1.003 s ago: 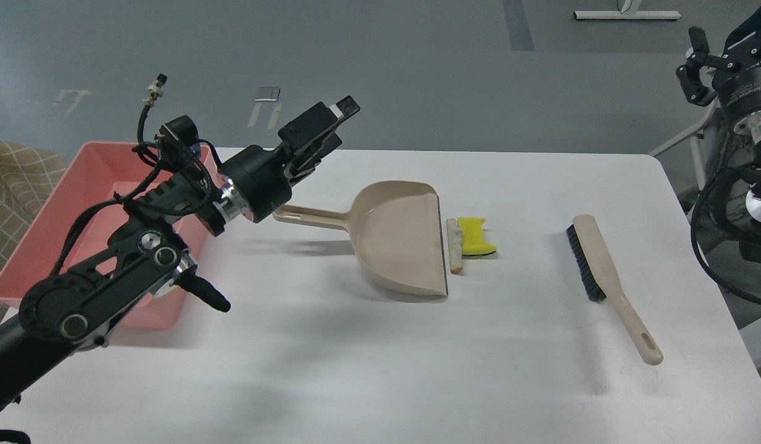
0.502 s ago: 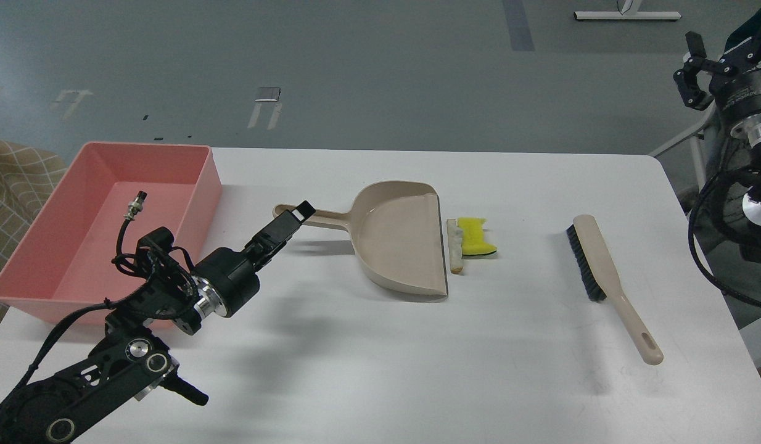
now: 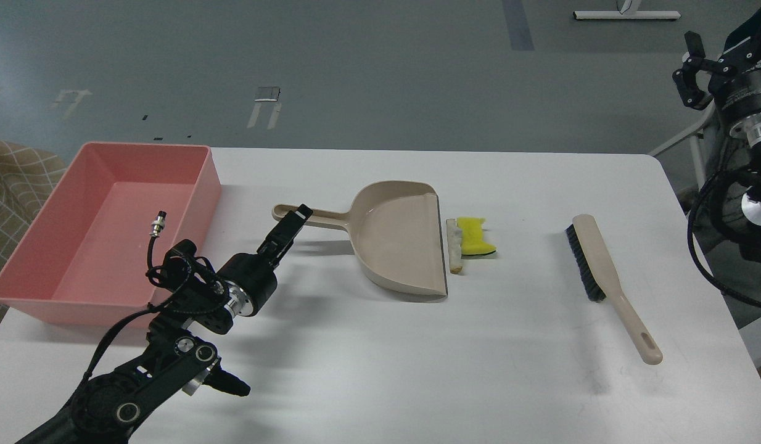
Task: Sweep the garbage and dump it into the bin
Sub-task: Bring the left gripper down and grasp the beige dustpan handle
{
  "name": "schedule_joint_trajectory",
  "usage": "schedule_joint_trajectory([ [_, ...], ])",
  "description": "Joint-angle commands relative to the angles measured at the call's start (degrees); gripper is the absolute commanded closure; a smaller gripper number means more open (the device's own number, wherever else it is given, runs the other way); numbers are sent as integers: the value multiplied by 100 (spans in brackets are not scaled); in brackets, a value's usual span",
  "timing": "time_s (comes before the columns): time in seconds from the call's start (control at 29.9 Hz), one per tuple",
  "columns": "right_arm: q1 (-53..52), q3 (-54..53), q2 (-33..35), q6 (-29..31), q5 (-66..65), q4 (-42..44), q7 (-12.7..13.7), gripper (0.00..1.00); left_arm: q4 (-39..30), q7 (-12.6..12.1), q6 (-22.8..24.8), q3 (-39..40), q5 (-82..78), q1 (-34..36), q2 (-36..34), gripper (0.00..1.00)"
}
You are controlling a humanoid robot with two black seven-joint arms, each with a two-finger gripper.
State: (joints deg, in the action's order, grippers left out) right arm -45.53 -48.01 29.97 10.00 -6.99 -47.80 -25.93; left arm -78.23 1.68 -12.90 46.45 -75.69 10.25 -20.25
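The sandwich piece point(image 3: 454, 246) is between the yellow sponge and the dustpan's front edge point(image 3: 442, 248). It will therefore go in before the sponge when I sweep.
The garbage is a yellow sponge point(image 3: 473, 235) with a green underside and an off-white sandwich piece point(image 3: 455, 246). Both lie on the white table point(image 3: 380, 345) against the front lip of the beige dustpan point(image 3: 402, 243). The pink bin point(image 3: 90, 231) stands at the table's left, with nothing showing inside it. My left gripper point(image 3: 297, 219) is low over the table at the end of the dustpan's handle point(image 3: 309, 217). Its fingers are seen edge-on, so I cannot tell their state or whether they touch the handle. My right gripper point(image 3: 687, 68) is raised off the table's right edge, open and empty.
A beige brush point(image 3: 605, 277) with black bristles lies on the right side of the table, handle toward the front. A cable plug point(image 3: 158, 224) sticks up from my left wrist in front of the bin. A patterned cloth point(image 3: 10, 185) sits left of the bin.
My left arm has dropped from high above the bin down to table level, its gripper now at the dustpan handle's end. The right gripper shifted slightly. Garbage, dustpan and brush have not moved.
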Motion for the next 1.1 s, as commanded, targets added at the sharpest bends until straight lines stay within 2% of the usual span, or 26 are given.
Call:
schedule_joint_trajectory([
  [0.0, 0, 2, -9, 2, -5, -1, 0, 0, 106, 7, -124, -4, 1, 73, 100, 3],
  [0.5, -9, 11, -9, 2, 4, -1, 0, 0, 941, 16, -406, -13, 1, 477, 680, 4],
  [0.77, 0, 11, 9, 2, 4, -1, 0, 0, 1126, 25, -485, -13, 10, 557, 812, 9],
  [0.87, -9, 11, 18, -7, 4, -1, 0, 0, 1135, 25, -494, -13, 28, 557, 829, 20],
  [0.97, -9, 11, 9, -7, 4, -1, 0, 0, 1135, 25, -538, -13, 45, 548, 856, 36],
  [1.0, -9, 11, 9, -7, 4, -1, 0, 0, 1144, 16, -547, -13, 45, 539, 856, 46],
  [1.07, -9, 11, 9, -7, 4, -1, 0, 0, 1144, 16, -547, -13, 54, 539, 856, 55],
])
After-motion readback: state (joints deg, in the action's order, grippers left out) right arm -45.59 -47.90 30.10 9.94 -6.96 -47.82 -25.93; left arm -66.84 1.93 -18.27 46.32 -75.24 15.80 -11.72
